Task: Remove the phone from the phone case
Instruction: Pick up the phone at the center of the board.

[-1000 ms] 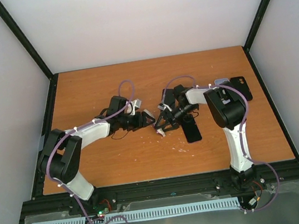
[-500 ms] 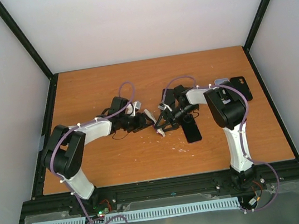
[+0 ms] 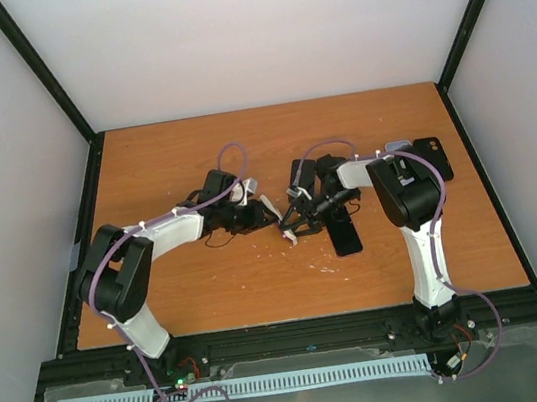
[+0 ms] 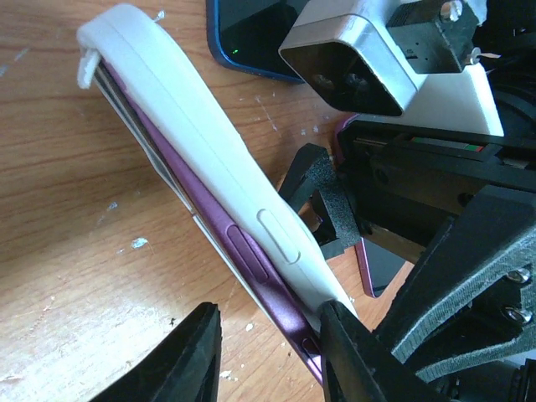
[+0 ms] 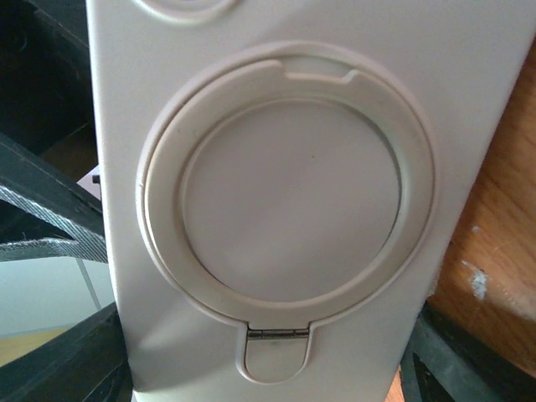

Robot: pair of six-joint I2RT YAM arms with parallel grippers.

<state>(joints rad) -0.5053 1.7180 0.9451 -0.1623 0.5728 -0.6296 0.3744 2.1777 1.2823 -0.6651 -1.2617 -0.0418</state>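
My left gripper is straddling the purple phone (image 4: 275,295) where the white case stands on its edge. It should back out of the way before my right gripper lays the case flat (image 3: 270,206).
The white phone case (image 4: 209,159) with a ring holder on its back (image 5: 285,184) stands on edge, tilted, on the table between the two grippers (image 3: 272,210). The purple phone (image 4: 247,260) still sits in it, and its side with buttons shows along the case's lower edge. My right gripper (image 3: 295,219) is shut on the case's sides, and its fingers (image 5: 96,352) show at the bottom corners of the right wrist view. My left gripper (image 4: 268,356) is open and straddles the phone's near end. Its right finger (image 4: 356,352) touches the case. Its left finger stands apart.
A dark phone with a blue rim (image 3: 346,237) lies on the wooden table (image 3: 211,290) just right of the grippers and also shows in the left wrist view (image 4: 247,38). Another dark phone or case (image 3: 433,157) lies at the back right. White crumbs dot the table.
My left gripper has edged right and slightly back, closer around the end of the phone. The right gripper and the case have stayed nearly still.
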